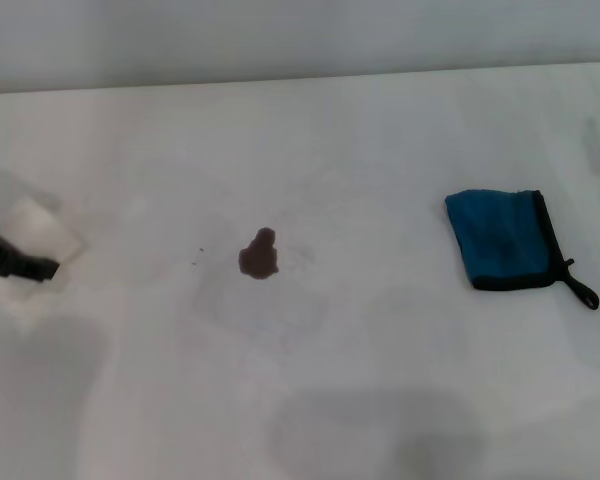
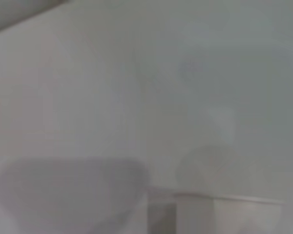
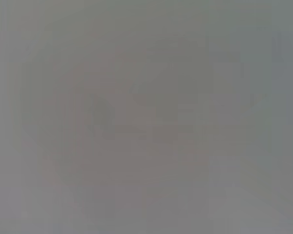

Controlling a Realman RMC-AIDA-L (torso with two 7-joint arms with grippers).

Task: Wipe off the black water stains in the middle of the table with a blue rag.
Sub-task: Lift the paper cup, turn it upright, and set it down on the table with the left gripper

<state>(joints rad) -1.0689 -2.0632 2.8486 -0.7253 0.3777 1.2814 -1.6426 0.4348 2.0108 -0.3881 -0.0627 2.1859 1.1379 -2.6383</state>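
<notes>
My left gripper should turn its cup upright and put it down away from the black water stains, because it is holding the white cup tipped [image 1: 42, 232] toward the table.
The black water stains [image 1: 259, 254] are a small dark brown blotch near the middle of the white table [image 1: 380, 150], with tiny specks [image 1: 197, 257] to its left. The blue rag [image 1: 500, 238] lies flat at the right, with black edging and a short black loop [image 1: 581, 289] at its near right corner. My left gripper [image 1: 20, 262] shows only as a dark tip at the left edge of the head view, far left of the stain, with a pale white part [image 1: 45, 232] beside it. My right gripper is out of view. The wrist views show only bare pale surface, save for the edge of the white paper cup at the bottom of the left one.
The table's far edge [image 1: 300, 80] meets a grey wall at the back. Soft grey shadows [image 1: 380, 430] lie on the near part of the table. The left wrist view shows a pale edge [image 2: 224, 197] and a grey shadow [image 2: 68, 190].
</notes>
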